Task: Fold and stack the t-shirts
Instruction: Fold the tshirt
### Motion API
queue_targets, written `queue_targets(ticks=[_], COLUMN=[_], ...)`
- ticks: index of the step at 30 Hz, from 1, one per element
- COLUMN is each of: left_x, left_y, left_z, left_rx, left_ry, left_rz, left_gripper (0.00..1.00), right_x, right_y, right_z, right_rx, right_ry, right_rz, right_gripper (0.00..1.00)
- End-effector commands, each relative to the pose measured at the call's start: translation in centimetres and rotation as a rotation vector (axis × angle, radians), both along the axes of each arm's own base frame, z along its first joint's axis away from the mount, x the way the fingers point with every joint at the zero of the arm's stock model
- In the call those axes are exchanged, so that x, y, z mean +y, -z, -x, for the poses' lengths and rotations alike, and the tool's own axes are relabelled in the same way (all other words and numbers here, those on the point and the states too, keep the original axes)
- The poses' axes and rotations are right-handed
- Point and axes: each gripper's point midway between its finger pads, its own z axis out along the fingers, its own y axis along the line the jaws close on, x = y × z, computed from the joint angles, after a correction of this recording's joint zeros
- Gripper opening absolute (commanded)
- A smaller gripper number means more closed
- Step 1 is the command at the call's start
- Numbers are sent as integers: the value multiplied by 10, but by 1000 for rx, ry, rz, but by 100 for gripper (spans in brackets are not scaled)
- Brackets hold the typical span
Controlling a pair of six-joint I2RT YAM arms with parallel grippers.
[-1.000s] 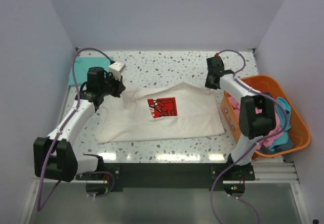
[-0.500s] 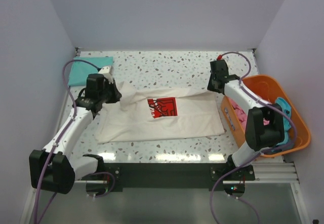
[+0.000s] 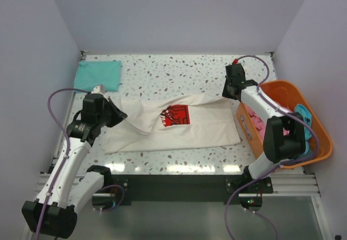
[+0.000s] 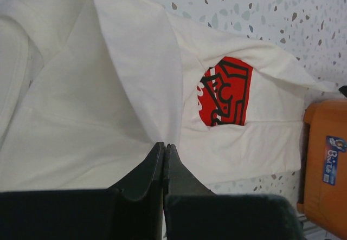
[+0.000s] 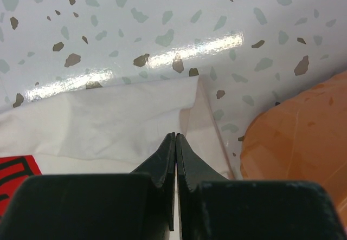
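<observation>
My left gripper is holding the lifted fold point(image 3: 140, 125), which hangs free over the cream t-shirt. It should keep going toward the t-shirt's near edge point(image 3: 130, 150) and let go of the fold there.
The large cream t-shirt point(image 3: 184, 133) with a red square print point(image 3: 174, 115) lies in the middle of the table. My left gripper point(image 3: 119, 115) is shut on its left edge and holds a fold of cloth lifted; in the left wrist view the jaws point(image 4: 164, 146) pinch the cream cloth point(image 4: 97, 121) beside the print point(image 4: 225, 91). My right gripper point(image 3: 229, 95) is shut on the shirt's far right corner, and the right wrist view point(image 5: 175, 136) shows the cloth point(image 5: 108, 121) in the jaws. A folded teal t-shirt point(image 3: 97, 73) lies at the far left.
An orange plastic basket point(image 3: 325, 142) stands at the right edge and holds pink point(image 3: 290, 152) and blue point(image 3: 304, 122) shirts; it also shows in the left wrist view point(image 4: 325, 159) and the right wrist view point(image 5: 303, 131). White walls enclose the speckled table point(image 3: 179, 72).
My left gripper has moved toward the near left, dragging the shirt's left edge with it and uncovering the teal shirt. My right gripper shifted slightly right earlier and now holds still.
</observation>
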Motion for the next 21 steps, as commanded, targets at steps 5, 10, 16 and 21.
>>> queue_targets(ticks=[5, 10, 16, 21], left_x=[7, 12, 21, 29], left_y=[-9, 10, 22, 31], left_z=[41, 57, 66, 71], left_rx=[41, 85, 116, 154], left_ry=[-131, -167, -217, -269], left_rz=[91, 96, 72, 47], left_gripper=[0, 0, 0, 0], right_x=[-6, -6, -12, -17], right_y=[-19, -23, -47, -39], right_z=[5, 11, 17, 23], right_rx=[-15, -25, -59, -28], right_ry=[-7, -15, -14, -14], right_rz=[24, 16, 32, 64], right_gripper=[0, 0, 0, 0])
